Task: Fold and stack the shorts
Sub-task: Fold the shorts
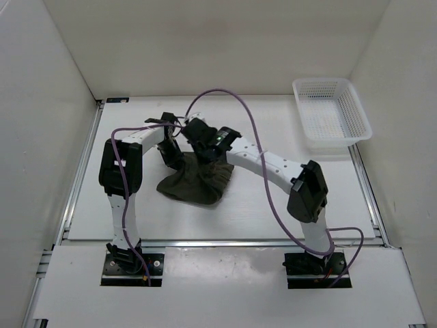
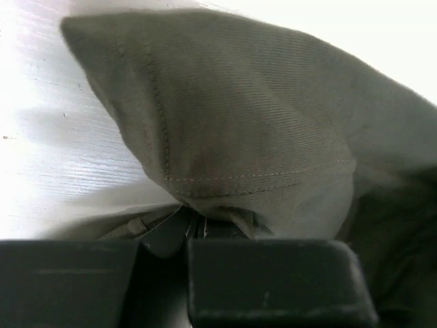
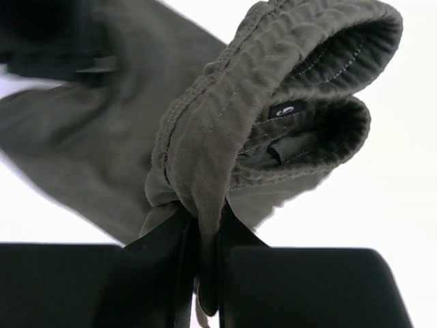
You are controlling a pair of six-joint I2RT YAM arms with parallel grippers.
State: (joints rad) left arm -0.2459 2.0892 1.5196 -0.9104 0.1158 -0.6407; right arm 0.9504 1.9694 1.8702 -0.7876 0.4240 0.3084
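I should use my right gripper to pull the shorts' waistband (image 3: 205, 137) away from my left gripper and stretch the cloth flat before folding, because the shorts hang bunched (image 1: 201, 184) with my grippers close together.
The dark olive-green shorts (image 1: 194, 181) lie bunched in the middle of the table, their far part lifted by my right gripper while my left gripper holds its edge down at the table. My left gripper (image 1: 171, 156) is shut on a hemmed, stitched edge of the shorts (image 2: 239, 137), with the cloth pinched between its jaws (image 2: 194, 229). My right gripper (image 1: 208, 152) is shut on the gathered elastic waistband of the shorts (image 3: 225, 130), which folds over above its jaws (image 3: 205, 239). The drawstring is not clearly visible.
A white plastic mesh basket (image 1: 331, 113) stands at the far right corner of the white table (image 1: 273, 205). White walls enclose the table on three sides. Purple cables loop above both arms.
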